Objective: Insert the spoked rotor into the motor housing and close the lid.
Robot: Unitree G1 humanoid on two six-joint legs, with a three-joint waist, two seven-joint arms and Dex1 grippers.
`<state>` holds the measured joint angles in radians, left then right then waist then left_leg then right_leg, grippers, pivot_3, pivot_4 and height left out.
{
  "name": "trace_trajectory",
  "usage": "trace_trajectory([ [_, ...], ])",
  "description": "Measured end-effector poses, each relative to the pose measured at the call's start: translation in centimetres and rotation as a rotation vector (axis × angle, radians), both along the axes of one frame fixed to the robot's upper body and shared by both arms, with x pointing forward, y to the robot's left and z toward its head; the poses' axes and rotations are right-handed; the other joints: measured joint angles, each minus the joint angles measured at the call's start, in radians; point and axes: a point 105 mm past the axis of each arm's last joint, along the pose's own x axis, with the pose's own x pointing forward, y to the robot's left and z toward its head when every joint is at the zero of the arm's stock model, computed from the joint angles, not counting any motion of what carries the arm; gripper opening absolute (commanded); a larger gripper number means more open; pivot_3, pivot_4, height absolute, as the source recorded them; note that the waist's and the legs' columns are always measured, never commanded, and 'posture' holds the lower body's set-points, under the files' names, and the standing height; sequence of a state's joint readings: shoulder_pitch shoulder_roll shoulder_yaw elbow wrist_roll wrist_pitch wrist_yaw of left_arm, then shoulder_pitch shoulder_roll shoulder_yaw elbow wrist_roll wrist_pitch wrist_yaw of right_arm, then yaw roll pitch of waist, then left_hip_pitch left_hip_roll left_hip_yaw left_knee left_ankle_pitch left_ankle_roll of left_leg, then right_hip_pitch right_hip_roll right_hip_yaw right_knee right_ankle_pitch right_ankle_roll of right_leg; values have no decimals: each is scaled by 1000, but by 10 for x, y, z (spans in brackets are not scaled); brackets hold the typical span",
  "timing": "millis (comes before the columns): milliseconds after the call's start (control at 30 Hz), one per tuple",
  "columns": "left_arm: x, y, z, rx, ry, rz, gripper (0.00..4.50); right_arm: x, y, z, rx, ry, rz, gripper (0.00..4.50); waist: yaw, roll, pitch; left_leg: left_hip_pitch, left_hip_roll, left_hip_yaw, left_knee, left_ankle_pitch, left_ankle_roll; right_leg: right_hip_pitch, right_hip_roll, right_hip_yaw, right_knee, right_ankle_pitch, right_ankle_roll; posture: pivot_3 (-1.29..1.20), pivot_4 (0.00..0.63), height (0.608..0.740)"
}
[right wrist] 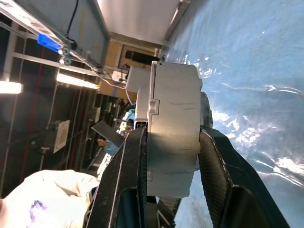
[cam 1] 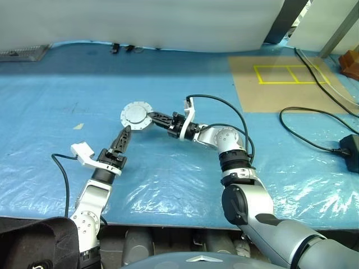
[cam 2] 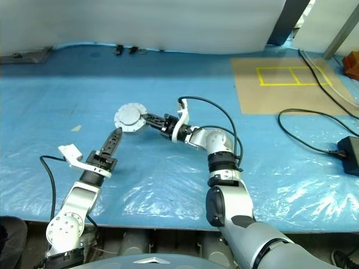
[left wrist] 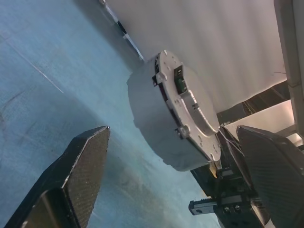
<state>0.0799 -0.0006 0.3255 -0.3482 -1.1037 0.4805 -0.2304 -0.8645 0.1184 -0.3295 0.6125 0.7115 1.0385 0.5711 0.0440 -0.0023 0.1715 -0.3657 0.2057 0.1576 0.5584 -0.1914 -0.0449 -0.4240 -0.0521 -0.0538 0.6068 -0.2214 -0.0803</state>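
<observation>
The motor housing (left wrist: 173,114) lies at a slant across my left gripper's fingers, so next my left gripper lines up straight with its near rim (cam 1: 130,124) before it takes the housing from my right gripper.
My right gripper (cam 1: 149,116) is shut on the motor housing (cam 1: 134,115), a squat round silver part with small tabs around its rim. It holds the housing tilted over the blue table. In the right wrist view the two black fingers (right wrist: 130,156) press on its flat faces (right wrist: 173,109). My left gripper (cam 1: 125,133) is open, just short of the housing and apart from it. The housing (left wrist: 152,109) shows between and beyond that gripper's spread fingers. The spoked rotor and the lid are out of view.
The table is covered in crinkled blue plastic sheet (cam 1: 179,179). A brown board with yellow tape rectangles (cam 1: 280,84) lies at the back right. A black cable (cam 1: 314,126) runs to a black adapter (cam 1: 350,150) at the right edge. A white curtain (cam 1: 168,22) hangs behind.
</observation>
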Motion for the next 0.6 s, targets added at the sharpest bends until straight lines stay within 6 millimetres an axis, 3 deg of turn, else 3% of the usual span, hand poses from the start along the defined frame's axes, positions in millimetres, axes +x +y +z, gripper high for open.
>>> trace_trajectory([
  [400,15,-5,20,-186,-52,-7,4478,-19,16,9,13,-37,133,1148,1,0,0,-1,0,-1,3,0,0,0,0,0,2,1,0,0,150,740],
  [500,17,-5,23,-195,-56,-7,3874,-20,17,10,17,-42,144,1148,1,0,0,-1,0,-1,3,0,0,0,0,0,2,1,0,0,150,740],
  [600,17,-4,22,-218,-55,-8,2919,-21,18,11,26,-44,149,1148,1,-1,0,-1,0,-1,4,0,0,0,0,0,2,1,0,0,150,740],
])
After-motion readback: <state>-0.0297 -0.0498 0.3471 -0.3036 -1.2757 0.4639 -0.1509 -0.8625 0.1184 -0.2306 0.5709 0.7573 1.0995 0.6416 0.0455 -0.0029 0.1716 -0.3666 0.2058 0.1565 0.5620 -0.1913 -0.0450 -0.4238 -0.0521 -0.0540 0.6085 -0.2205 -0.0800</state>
